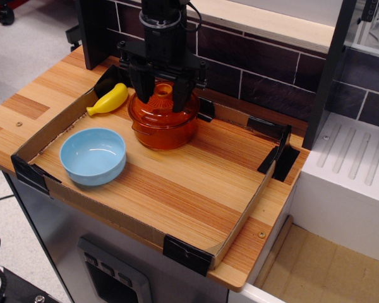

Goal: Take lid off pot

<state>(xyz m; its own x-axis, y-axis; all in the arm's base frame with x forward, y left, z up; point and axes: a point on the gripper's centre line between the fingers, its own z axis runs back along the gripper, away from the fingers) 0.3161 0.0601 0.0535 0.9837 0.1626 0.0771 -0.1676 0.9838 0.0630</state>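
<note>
The lid will come straight up and leave the pot standing when I lift the knob [163, 90], because the lid's edge [156, 127] rests on the pot's rim.
The amber-orange pot [163, 129] stands at the back centre of the cardboard-walled tray. Its domed amber lid [150, 106] sits on it, with the round orange knob [162, 89] at the centre. My black gripper [161, 98] hangs straight down over the lid. It is open, with one finger [139, 87] left of the knob and the other finger [182, 95] right of it. The fingertips reach down to the lid's surface. The jaws stand apart from the knob.
A yellow banana [108, 100] lies left of the pot, near the back corner. A light blue bowl [93, 155] sits at the front left. Low cardboard tray walls [242, 218] ring the wooden board. A dark tiled wall [259, 63] stands behind.
</note>
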